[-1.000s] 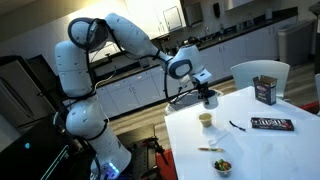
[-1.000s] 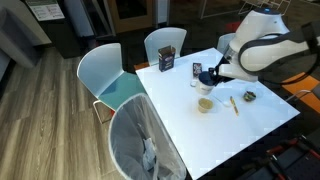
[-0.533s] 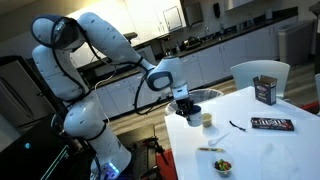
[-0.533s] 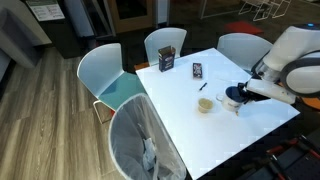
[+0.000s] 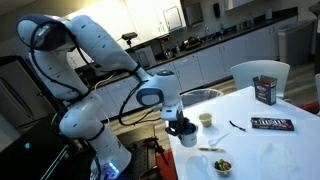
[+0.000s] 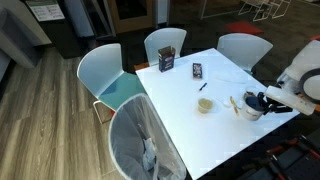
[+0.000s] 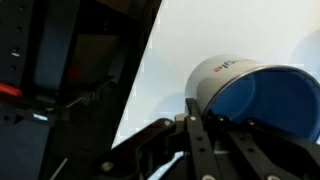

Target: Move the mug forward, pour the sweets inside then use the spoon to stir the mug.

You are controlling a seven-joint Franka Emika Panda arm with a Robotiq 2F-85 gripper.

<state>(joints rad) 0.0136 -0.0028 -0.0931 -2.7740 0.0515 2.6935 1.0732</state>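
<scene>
I see the mug upright [image 5: 189,138] and the white table [image 5: 199,159] clear beside the small bowl, so my gripper should keep moving the mug forward and let it go there.
My gripper [image 5: 181,124] is shut on the rim of the mug [image 5: 186,134], a squat blue and white mug held low over the white table [image 5: 260,150] near its edge. In an exterior view the mug [image 6: 250,106] sits at the gripper [image 6: 263,103]. In the wrist view the mug [image 7: 262,100] fills the right side, with one finger inside its wall and one outside, gripper [image 7: 203,118]. The thin dark spoon [image 5: 238,125] [image 6: 203,86] lies flat on the table, away from the gripper. The sweets are colourful and lie in the small bowl.
A small cream cup [image 5: 206,119] [image 6: 205,105] stands next to the mug. A pale stick [image 5: 208,149] and a small bowl [image 5: 223,165] lie near the front. A dark box [image 6: 167,59] and a flat packet [image 6: 197,70] sit further off. Chairs [image 6: 112,80] ring the table.
The arm has swung across the table with the mug in its grip, carrying it past the cream cup to the table's edge. The jaws stayed shut.
</scene>
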